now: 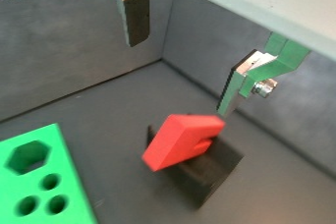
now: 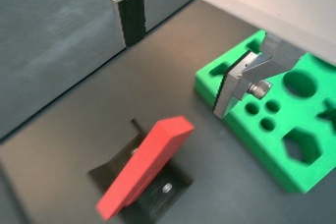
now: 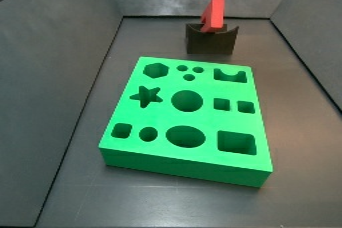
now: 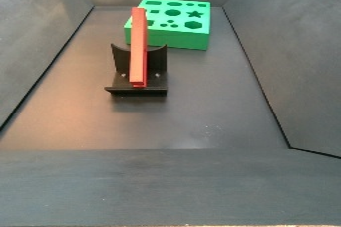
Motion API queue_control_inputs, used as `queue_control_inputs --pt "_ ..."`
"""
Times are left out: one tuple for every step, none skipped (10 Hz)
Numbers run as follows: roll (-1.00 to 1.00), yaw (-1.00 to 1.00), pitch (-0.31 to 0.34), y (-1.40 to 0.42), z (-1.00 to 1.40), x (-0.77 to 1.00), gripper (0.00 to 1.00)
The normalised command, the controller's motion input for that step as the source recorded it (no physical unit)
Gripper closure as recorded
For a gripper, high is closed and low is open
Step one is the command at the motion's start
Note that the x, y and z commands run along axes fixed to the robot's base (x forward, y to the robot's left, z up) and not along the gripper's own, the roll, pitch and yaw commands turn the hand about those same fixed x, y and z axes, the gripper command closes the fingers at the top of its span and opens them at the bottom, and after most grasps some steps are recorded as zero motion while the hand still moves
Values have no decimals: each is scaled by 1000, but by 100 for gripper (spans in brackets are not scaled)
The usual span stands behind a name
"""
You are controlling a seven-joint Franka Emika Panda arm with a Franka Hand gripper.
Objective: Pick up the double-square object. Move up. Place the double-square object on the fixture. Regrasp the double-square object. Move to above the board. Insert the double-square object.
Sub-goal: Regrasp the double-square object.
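The red double-square object [image 3: 214, 13] should show paired legs with a gap when the robot's gripper lifts it, because the green board has paired square holes [image 3: 234, 106].
The red double-square object [image 3: 214, 14] stands on edge on the dark fixture [image 3: 211, 40] at the far end of the floor, beyond the green board [image 3: 187, 117]. In a side view the object [image 4: 136, 42] leans in the fixture [image 4: 138, 77] in front of the board [image 4: 180, 22]. My gripper [image 1: 187, 59] is open and empty, hovering above the object [image 1: 182, 140] and fixture [image 1: 210, 177], apart from both. It also shows in a wrist view [image 2: 184, 56] above the object [image 2: 144, 164], beside the board [image 2: 282, 110]. The gripper is out of both side views.
Dark grey sloping walls [image 3: 67, 32] enclose the floor on all sides. The fixture stands close to one end wall [image 1: 79, 41]. Bare dark floor [image 4: 173, 121] lies between the fixture and the near edge.
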Motion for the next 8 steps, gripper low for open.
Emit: queue_control_inputs --pt "1000 32 47 -25 -7 47 0" --pt "1000 37 61 -27 -6 62 0" --pt "1000 41 75 -32 -9 75 0" --pt "1000 46 86 -34 -6 81 0" --pt "1000 59 117 -41 -4 99 0" --pt "1000 73 139 -43 -9 107 0" --pt "1000 90 164 -48 -9 113 0" --pt "1000 114 189 -50 -10 116 0"
